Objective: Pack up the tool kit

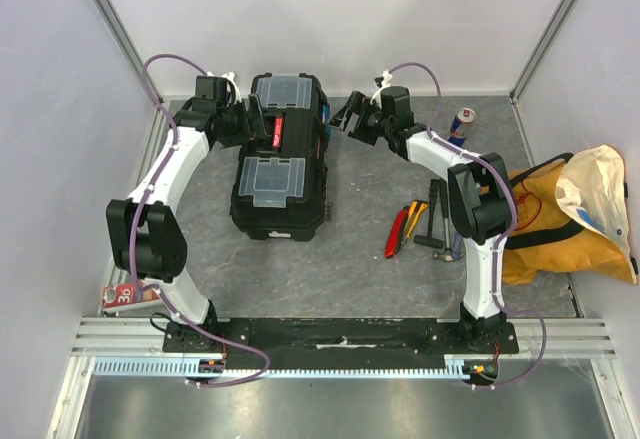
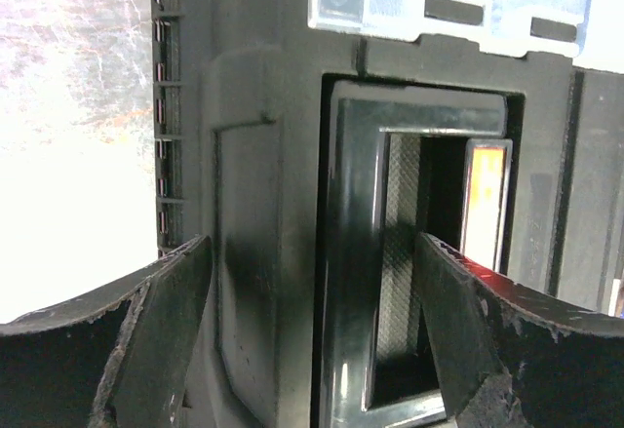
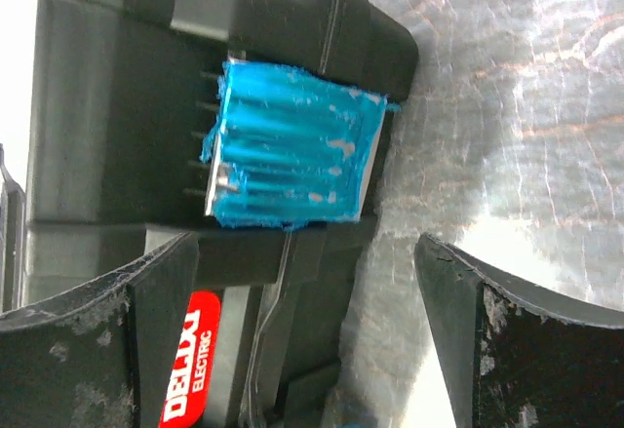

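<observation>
The blue latch on the toolbox's side is beyond the robot's fingers, so the right gripper should reach in, take hold of the latch's opposite edges and pull the latch open.
The tool kit's black toolbox lies closed in the middle of the mat, with two clear-lidded compartments and a red handle label. My left gripper is at its left side, open. In the left wrist view its fingers straddle the black handle bar without touching it. My right gripper is at the box's right side, also open. Just beyond its fingers in the right wrist view are the blue latch and the red label. Small red, yellow and black-handled hand tools lie loose to the right of the box.
A yellow-orange fabric bag slumps at the right edge. A blue-silver drink can stands at the back right. A small red card lies by the left arm's base. White walls enclose the mat on three sides.
</observation>
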